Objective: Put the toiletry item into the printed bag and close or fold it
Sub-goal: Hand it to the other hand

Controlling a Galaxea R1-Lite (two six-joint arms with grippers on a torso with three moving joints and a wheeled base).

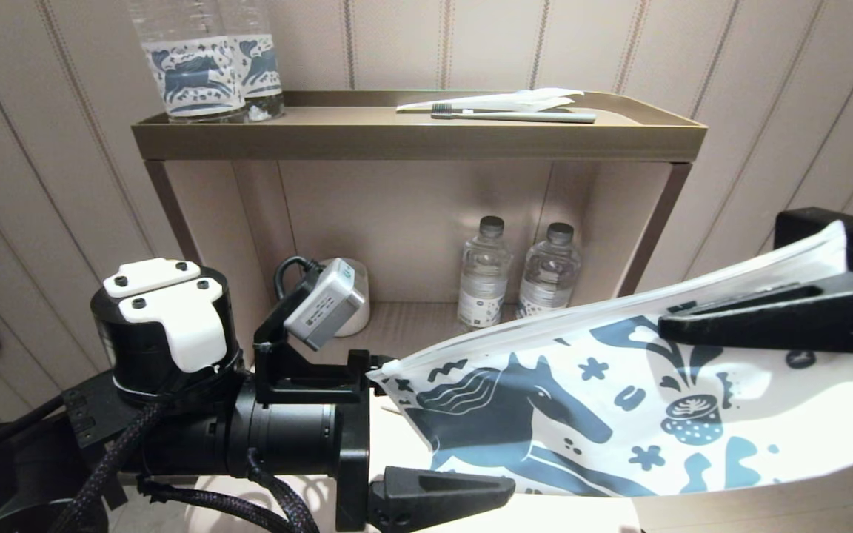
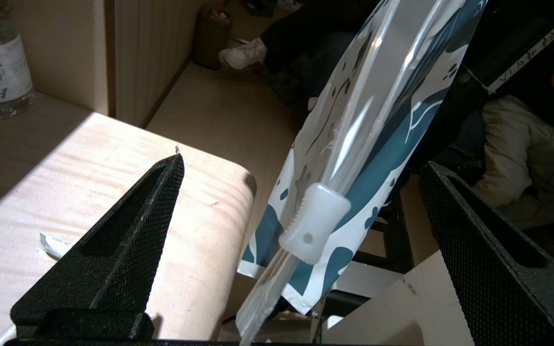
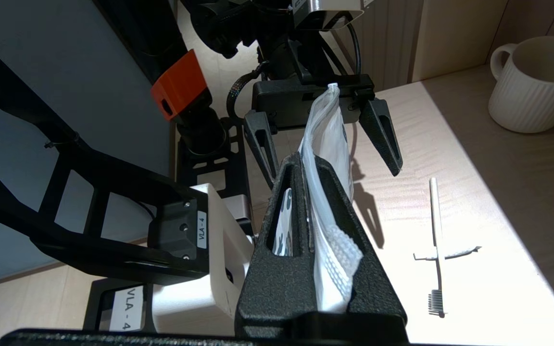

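The printed bag (image 1: 574,413) will stay stiff and stretched out when the robot carries it by one end, because the free zip edge (image 1: 437,350) sticks out straight.
The printed bag (image 1: 619,414), white with a dark blue horse and flowers, hangs in the air over the table. My right gripper (image 3: 310,161) is shut on its zip edge at one end. At the other end, my left gripper (image 2: 304,163) stands open, one finger on each side of the bag, touching neither the bag nor its translucent zip slider (image 2: 313,221). The slim white toothbrush (image 3: 434,226) lies flat on the pale wooden table (image 3: 498,192), outside the bag, bristles toward my right wrist camera. In the head view the bag hides it.
A white ribbed mug (image 3: 532,86) stands at the back of the table. Two water bottles (image 1: 483,274) stand in the niche. The shelf tray (image 1: 412,141) above holds a grey-green toothbrush (image 1: 515,115), a white wrapper (image 1: 515,100) and horse-label bottles (image 1: 197,66).
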